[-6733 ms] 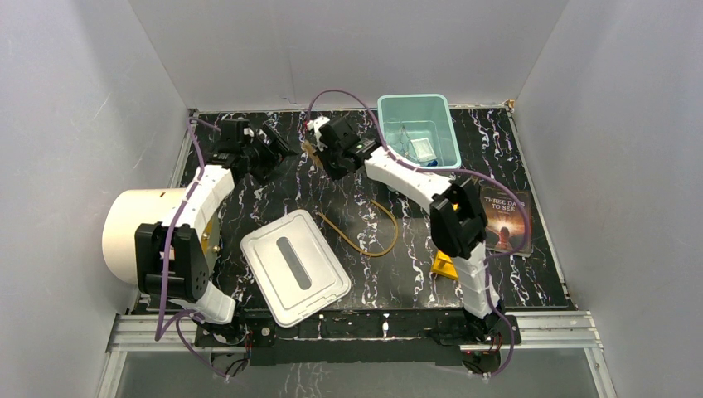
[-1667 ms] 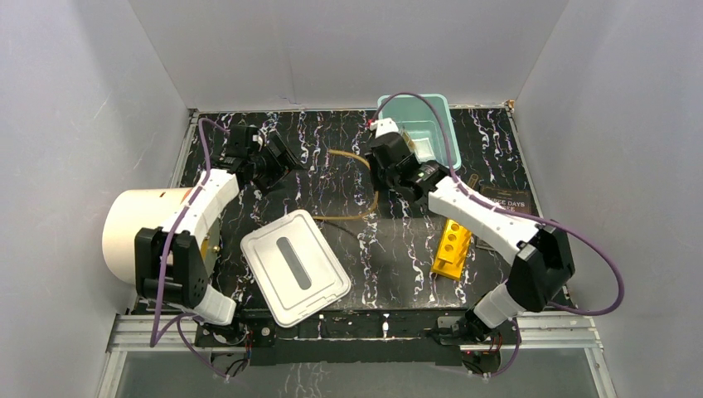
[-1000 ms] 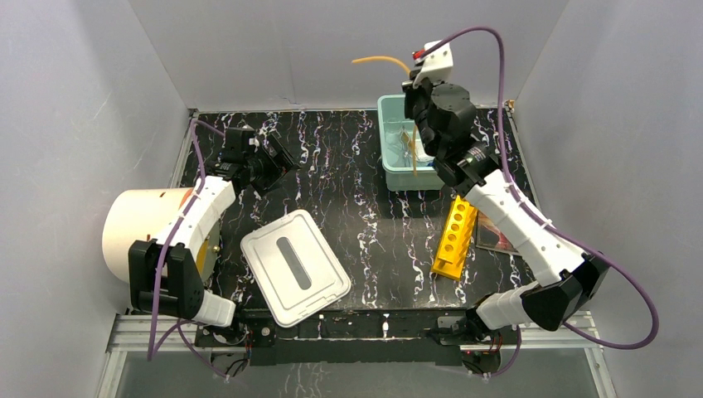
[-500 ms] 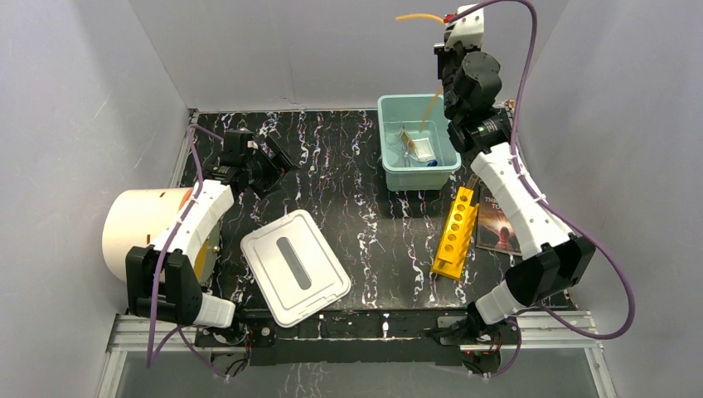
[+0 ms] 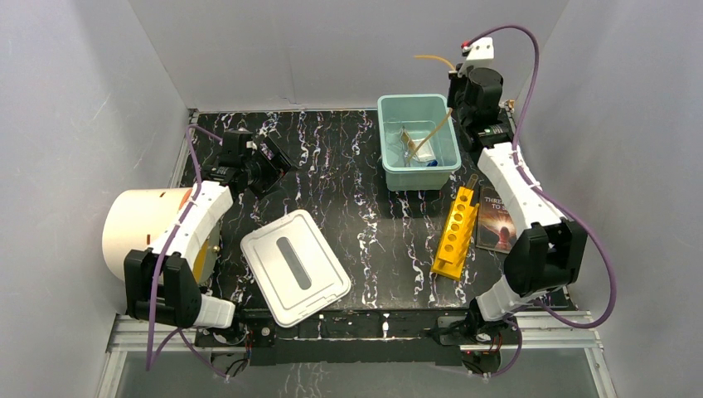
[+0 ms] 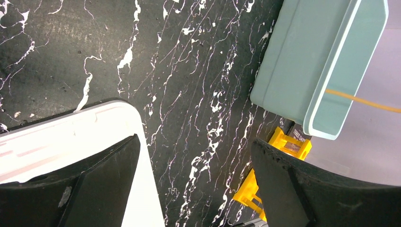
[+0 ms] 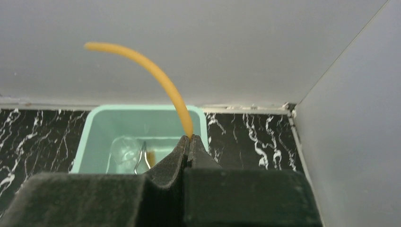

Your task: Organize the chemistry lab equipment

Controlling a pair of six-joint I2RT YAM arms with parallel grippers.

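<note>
I keep moving my right gripper over the bin point(image 5: 414, 120) until both ends are inside, as one end of the amber tubing point(image 5: 433, 133) hangs into the open teal bin.
My right gripper point(image 5: 455, 93) is shut on the amber tubing point(image 5: 433, 133) above the back right rim of the teal bin point(image 5: 414, 99). One end of the tubing hangs into the bin and the other arcs up to the left. In the right wrist view the tubing point(image 7: 156, 71) rises from the closed fingertips point(image 7: 190, 140) over the bin point(image 7: 90, 126), which holds the glass beaker point(image 7: 123, 147), metal tongs point(image 7: 141, 161) and brush point(image 7: 150, 157). A white packet point(image 5: 421, 149) and a blue piece point(image 5: 431, 163) also lie in the bin. My left gripper point(image 5: 273, 157) is open and empty.
A white lid point(image 5: 294, 267) lies at the front centre and shows under my left gripper point(image 6: 196, 184). A yellow tube rack point(image 5: 454, 234) and a dark book point(image 5: 500, 217) lie at the right. A big cream cylinder point(image 5: 149, 236) lies at the left.
My right gripper carried the tubing from the table's middle up over the bin, then right and lower, so one end now hangs into the bin. The left arm has barely moved.
</note>
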